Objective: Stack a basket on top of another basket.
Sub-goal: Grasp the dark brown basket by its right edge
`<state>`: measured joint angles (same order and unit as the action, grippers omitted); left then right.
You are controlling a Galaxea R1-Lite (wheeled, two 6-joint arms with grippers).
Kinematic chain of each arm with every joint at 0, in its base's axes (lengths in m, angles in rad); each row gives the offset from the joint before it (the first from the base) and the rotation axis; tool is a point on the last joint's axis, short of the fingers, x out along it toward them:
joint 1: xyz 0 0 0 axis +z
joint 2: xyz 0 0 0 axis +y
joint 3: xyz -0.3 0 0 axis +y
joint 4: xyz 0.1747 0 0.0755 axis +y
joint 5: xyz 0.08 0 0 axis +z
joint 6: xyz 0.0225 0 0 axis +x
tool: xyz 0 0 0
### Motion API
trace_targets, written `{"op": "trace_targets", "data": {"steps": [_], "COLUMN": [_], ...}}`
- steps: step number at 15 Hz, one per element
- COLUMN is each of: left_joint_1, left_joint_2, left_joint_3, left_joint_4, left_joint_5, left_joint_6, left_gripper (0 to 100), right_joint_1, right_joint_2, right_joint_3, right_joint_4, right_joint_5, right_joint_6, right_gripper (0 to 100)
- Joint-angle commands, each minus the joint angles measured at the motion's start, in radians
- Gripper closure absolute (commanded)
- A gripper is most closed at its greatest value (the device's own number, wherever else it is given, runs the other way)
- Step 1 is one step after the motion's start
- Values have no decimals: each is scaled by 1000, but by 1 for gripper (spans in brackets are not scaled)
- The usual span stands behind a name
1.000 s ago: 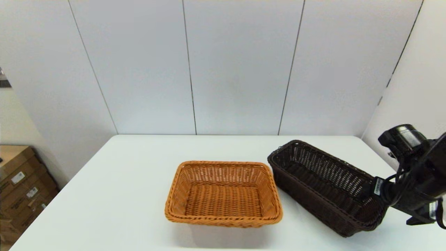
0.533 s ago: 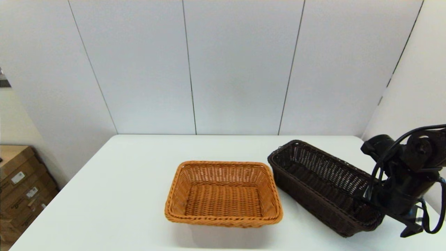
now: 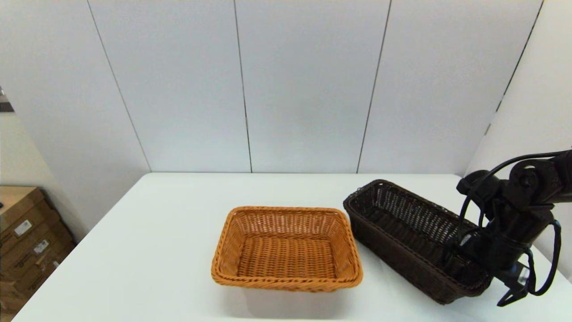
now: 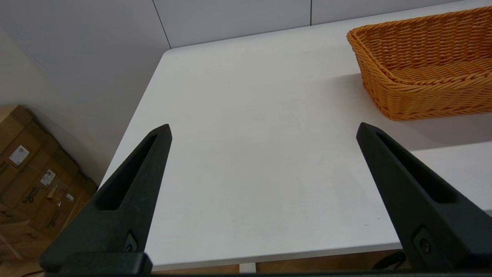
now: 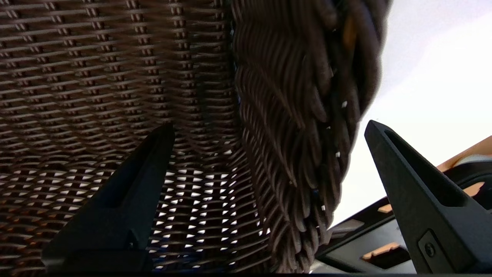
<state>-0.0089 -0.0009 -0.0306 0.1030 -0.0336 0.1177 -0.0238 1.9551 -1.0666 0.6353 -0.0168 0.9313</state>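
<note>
I expect the dark brown basket (image 3: 411, 241) to fit inside the other basket with its rim standing above when I lower it, because the orange-tan basket's sides (image 3: 230, 246) spread outward.
The dark brown basket (image 3: 402, 228) rests at the table's right, angled, with its near end toward my right arm. To its left, in the middle, sits the orange-tan basket (image 3: 286, 250), also in the left wrist view (image 4: 423, 69). My right gripper (image 3: 480, 279) is open and straddles the dark basket's near end wall. In the right wrist view the gripper (image 5: 268, 127) has one finger over the basket's woven inside (image 5: 115, 69) and the other outside the braided rim (image 5: 307, 96). My left gripper (image 4: 263, 127) hangs open in front of the table's left part, holding nothing.
The white table (image 3: 156, 250) has bare surface on its left half. Grey wall panels close the back and the right side. Cardboard boxes (image 3: 27, 241) are stacked on the floor beyond the left edge, also in the left wrist view (image 4: 27, 181).
My right arm has swung its wrist down and a little leftward, bringing the gripper onto the dark basket's near end. Neither basket has moved.
</note>
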Motion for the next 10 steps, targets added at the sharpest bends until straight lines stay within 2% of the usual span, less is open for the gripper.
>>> {"op": "trace_targets", "data": {"steps": [1,7,8,10], "left_joint_1": [1,0,0,0], "left_joint_2": [1,1,1,1], "left_joint_3": [0,0,0,0], "left_joint_4": [0,0,0,0], "left_joint_5": [0,0,0,0], "left_joint_6": [0,-1,0,0], "left_gripper": [0,0,0,0], "right_joint_1": [-24,-42,-42,-42], "right_joint_2": [27,61,65,68], "right_joint_3": [-36,-44,-44,-44], "right_joint_4": [4,4,4,4], "right_joint_5": [3,3,5,5], "right_joint_6": [12,6,8,4], "right_gripper": [0,0,100,100]}}
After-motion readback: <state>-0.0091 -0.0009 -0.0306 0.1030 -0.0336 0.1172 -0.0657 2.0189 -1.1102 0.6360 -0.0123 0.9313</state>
